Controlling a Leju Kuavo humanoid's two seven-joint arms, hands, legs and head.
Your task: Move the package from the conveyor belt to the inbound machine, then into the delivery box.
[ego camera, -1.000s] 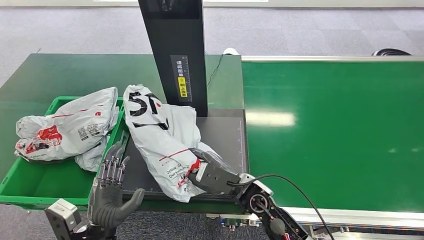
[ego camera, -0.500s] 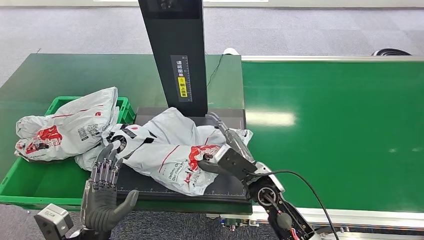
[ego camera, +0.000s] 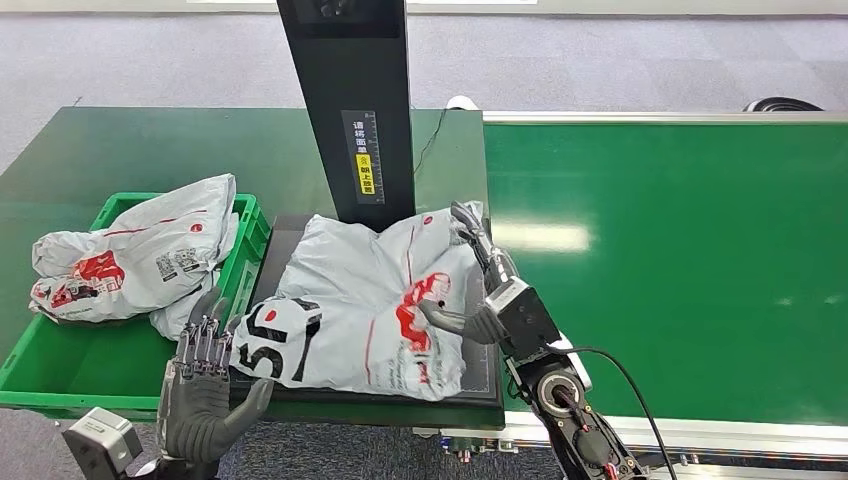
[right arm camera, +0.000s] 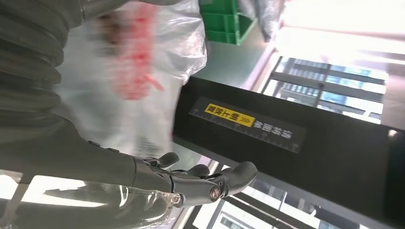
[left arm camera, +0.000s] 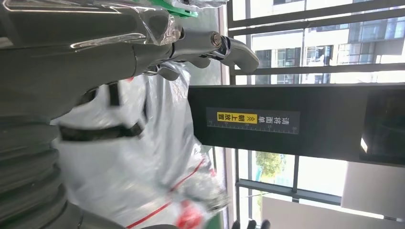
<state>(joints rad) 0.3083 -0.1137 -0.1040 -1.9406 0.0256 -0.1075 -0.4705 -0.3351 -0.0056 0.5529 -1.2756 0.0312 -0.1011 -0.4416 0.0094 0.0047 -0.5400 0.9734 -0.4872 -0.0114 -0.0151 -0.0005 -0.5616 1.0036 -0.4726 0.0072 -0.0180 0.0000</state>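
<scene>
The package will bunch up into folds inside my left gripper when I lift the package's near edge, because loose plastic wrinkles around the red print.
The package, a white poly bag with red print and a black "5", lies flat on the black platform of the inbound machine, below its black column. My right hand is at the bag's right edge, thumb resting on the bag and fingers stretched straight along the edge. In the right wrist view the blurred package sits beside the straight fingers. My left hand is open at the platform's near left corner, fingertips close to the bag's "5" end. The left wrist view shows the package beyond the spread fingers.
A green delivery box stands left of the platform and holds other white packages. The green conveyor belt runs to the right. A green table lies behind the box.
The package has been turned round and spread flat on the platform, its "5" end swinging from far to near left. My right hand moved to its right edge and straightened its fingers.
</scene>
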